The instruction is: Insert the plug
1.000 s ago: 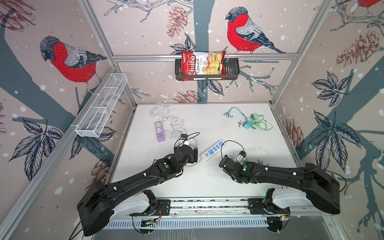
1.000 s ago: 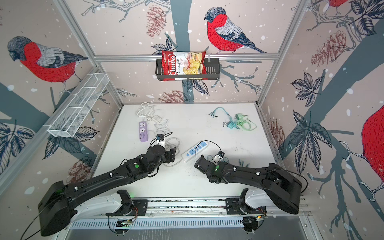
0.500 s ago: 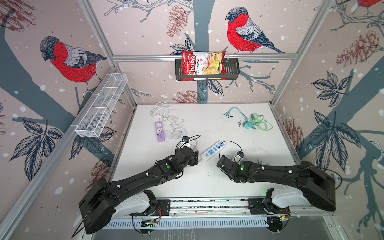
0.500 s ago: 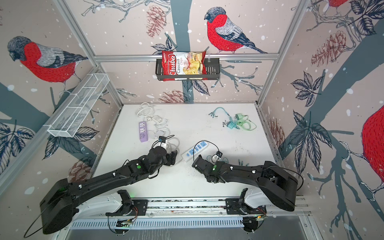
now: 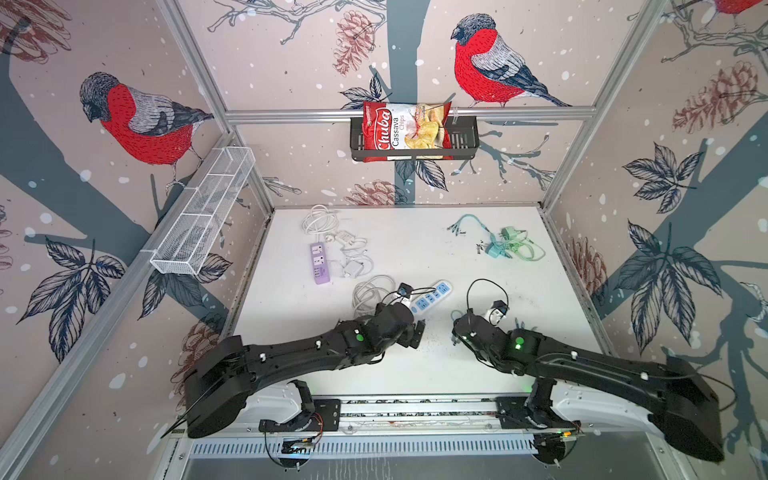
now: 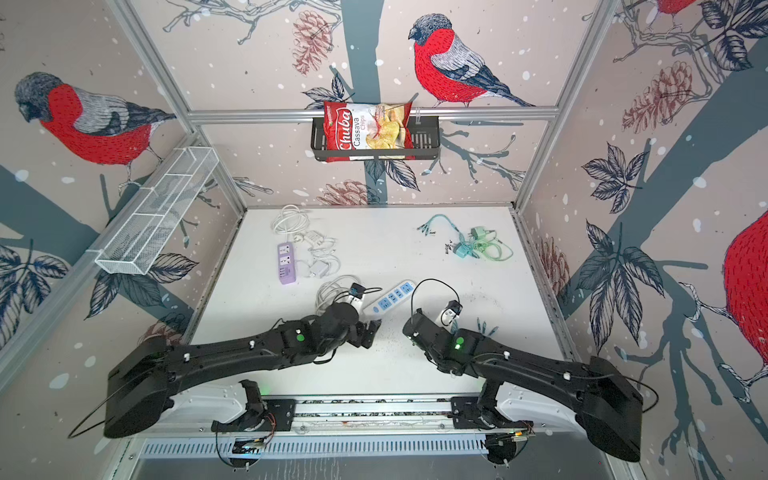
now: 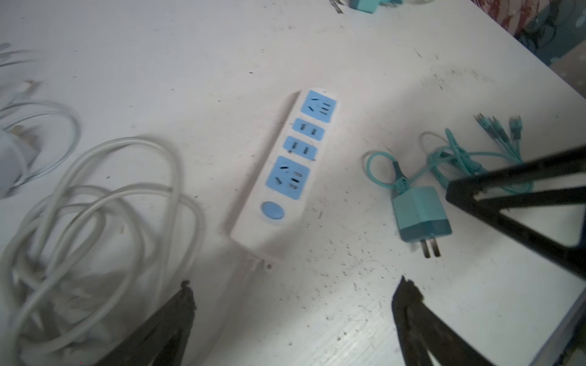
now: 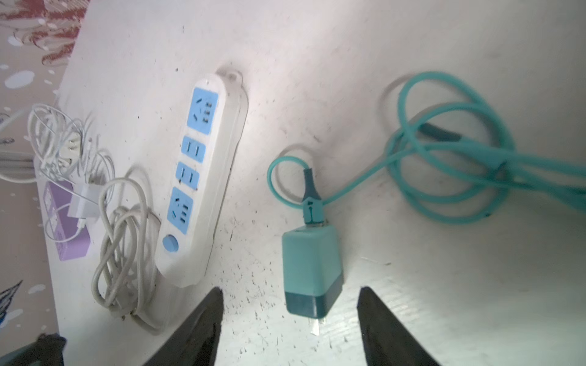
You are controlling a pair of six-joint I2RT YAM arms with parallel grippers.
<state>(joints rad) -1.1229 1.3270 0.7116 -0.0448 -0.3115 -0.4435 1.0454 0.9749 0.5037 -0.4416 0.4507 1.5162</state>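
The teal plug's pins (image 7: 429, 248) point back toward the robot's right gripper, so the left gripper should pick up the plug (image 7: 421, 213) and hold out its cable end to the right gripper.
The teal plug (image 8: 312, 269) lies flat on the white table, its prongs toward my right gripper (image 8: 290, 290). That gripper is open, one finger on each side of the plug's dark end, touching nothing. The white power strip (image 8: 203, 177) with blue sockets lies beside the plug, a short gap between them. In the left wrist view the strip (image 7: 285, 171) lies ahead of my open, empty left gripper (image 7: 295, 282), with the plug (image 7: 418, 215) off to one side. In both top views the strip (image 5: 430, 293) (image 6: 392, 297) sits just beyond the two grippers (image 5: 415, 334) (image 5: 457, 332). The right arm covers the plug there.
A coil of white cable (image 7: 95, 206) lies against the strip's near end. A purple power strip (image 5: 319, 263) with white chargers sits at the back left. A second teal charger and cable (image 5: 505, 245) lie at the back right. A wall basket (image 5: 465, 141) holds a chip bag.
My right gripper has gone from shut to open, and the teal plug now lies free on the table. My left gripper's jaws have spread wider. My right gripper has risen, while my left has moved sideways and slightly down.
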